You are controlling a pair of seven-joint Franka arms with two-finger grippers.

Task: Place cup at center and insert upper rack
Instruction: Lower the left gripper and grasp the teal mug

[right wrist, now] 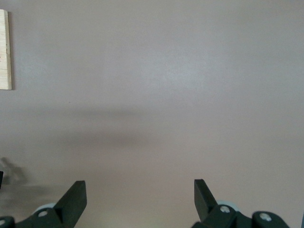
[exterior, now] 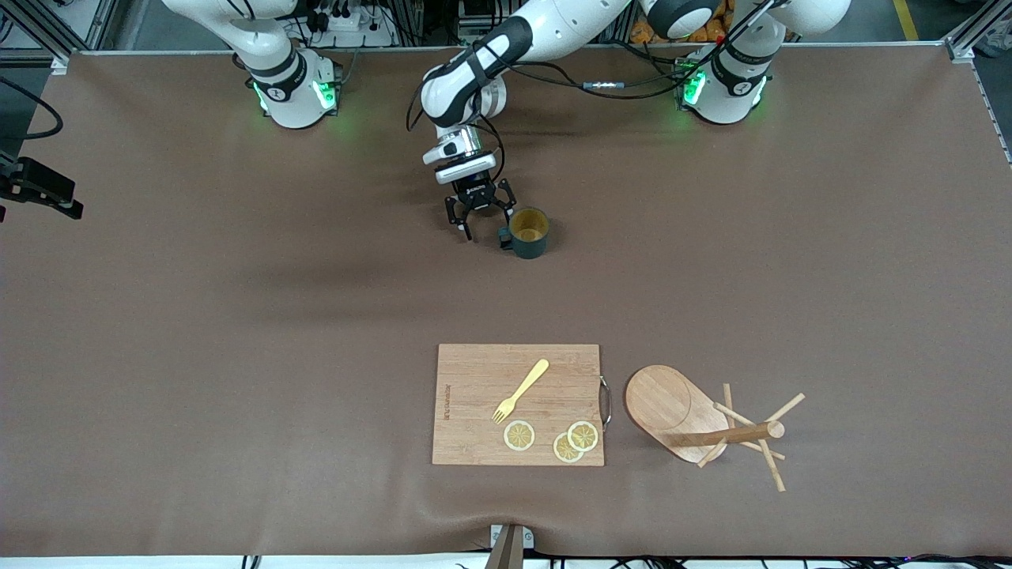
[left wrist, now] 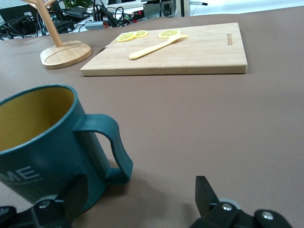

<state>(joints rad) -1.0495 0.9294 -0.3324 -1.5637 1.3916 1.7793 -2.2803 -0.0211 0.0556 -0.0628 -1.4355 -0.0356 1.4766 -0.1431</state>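
The cup's yellowish (exterior: pixel 527 243) inside (exterior: pixel 529 224) shows deep through its opening, so the robot will find the cup empty when it tips it sideways at the upper rack.
The cup (exterior: pixel 528 231), dark teal with a yellowish inside, stands upright on the brown table, nearer the robots' bases than the cutting board. Its loop handle (left wrist: pixel 114 147) points toward my left gripper (exterior: pixel 484 221). That gripper is low beside the cup, open and holding nothing (left wrist: pixel 141 190); one fingertip (left wrist: pixel 76 194) is close against the cup's wall. The upper rack (exterior: pixel 660 399), a light wooden mug tree, stands on its oval base (left wrist: pixel 65 53) beside the cutting board, toward the left arm's end. My right gripper (right wrist: pixel 140 190) hangs open over bare table and is partly out of the front view.
A wooden cutting board (exterior: pixel 518 405) lies near the front edge with a yellow fork (exterior: pixel 522 389) and lemon slices (exterior: pixel 519 435) on it; a metal handle (exterior: pixel 606 401) faces the rack. An edge of the board (right wrist: pixel 4 50) shows in the right wrist view.
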